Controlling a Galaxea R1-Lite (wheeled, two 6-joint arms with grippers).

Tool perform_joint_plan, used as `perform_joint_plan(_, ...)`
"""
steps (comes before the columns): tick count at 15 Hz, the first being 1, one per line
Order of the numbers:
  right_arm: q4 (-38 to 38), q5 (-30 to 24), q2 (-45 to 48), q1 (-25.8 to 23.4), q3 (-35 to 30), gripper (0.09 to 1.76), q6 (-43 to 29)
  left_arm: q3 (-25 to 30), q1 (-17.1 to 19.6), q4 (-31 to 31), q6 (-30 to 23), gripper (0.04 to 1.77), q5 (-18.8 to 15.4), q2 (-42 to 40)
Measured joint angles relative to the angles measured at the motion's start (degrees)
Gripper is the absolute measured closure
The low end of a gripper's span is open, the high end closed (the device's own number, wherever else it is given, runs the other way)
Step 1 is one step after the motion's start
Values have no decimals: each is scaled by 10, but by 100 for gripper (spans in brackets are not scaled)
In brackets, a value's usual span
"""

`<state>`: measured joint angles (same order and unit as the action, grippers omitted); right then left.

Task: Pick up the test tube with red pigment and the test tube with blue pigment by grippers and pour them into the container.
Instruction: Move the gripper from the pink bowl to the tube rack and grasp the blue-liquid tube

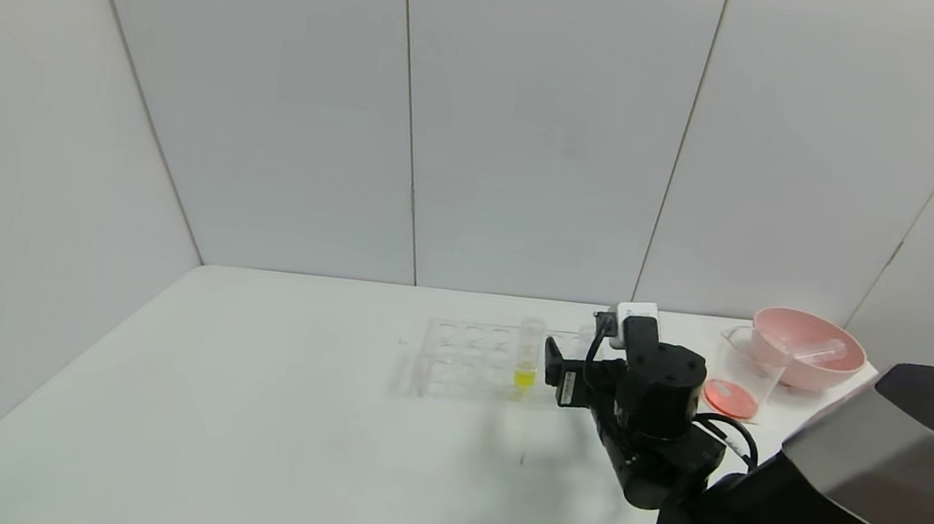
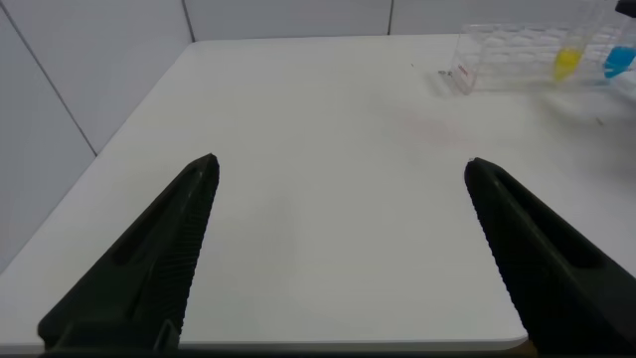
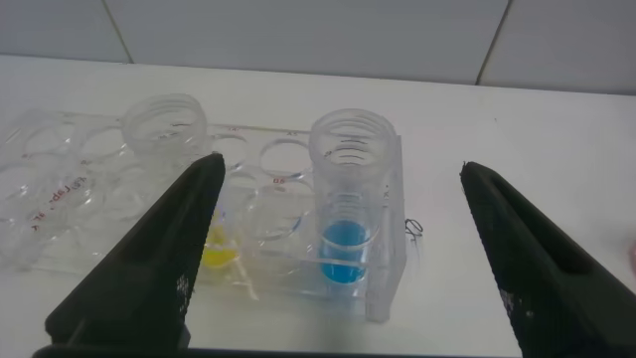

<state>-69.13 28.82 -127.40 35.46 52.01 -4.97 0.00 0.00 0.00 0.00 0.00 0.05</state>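
Note:
The blue pigment (image 3: 344, 251) will flow out freely in a thin stream when I pour it into the container, because the test tube's opening (image 3: 352, 137) is wide open.
The test tube with blue pigment (image 3: 348, 199) stands upright in the end hole of a clear rack (image 3: 89, 189). My right gripper (image 3: 340, 167) is open, with its jaws on either side of this tube and apart from it. In the head view the right gripper (image 1: 562, 369) hides that tube. The container (image 1: 740, 372), a clear beaker, stands to the right of the arm with red-orange liquid in its bottom. The test tube with red pigment is out of view. My left gripper (image 2: 340, 162) hangs open over bare table, far from the rack (image 2: 507, 55).
A tube with yellow liquid (image 1: 527, 357) stands in the rack beside the blue one. A pink bowl (image 1: 809, 349) behind the beaker holds an empty clear tube (image 1: 817, 350). The table's right edge runs close by the bowl.

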Motion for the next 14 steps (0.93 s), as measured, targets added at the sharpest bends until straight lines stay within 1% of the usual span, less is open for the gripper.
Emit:
perform_joint_plan(12, -1, 0, -28, -6, 31, 15, 0, 0, 0, 0, 0, 5, 0, 0)
perform_joint_plan(14, -1, 0, -30, -6, 33, 46, 0, 0, 0, 0, 0, 5, 0, 0)
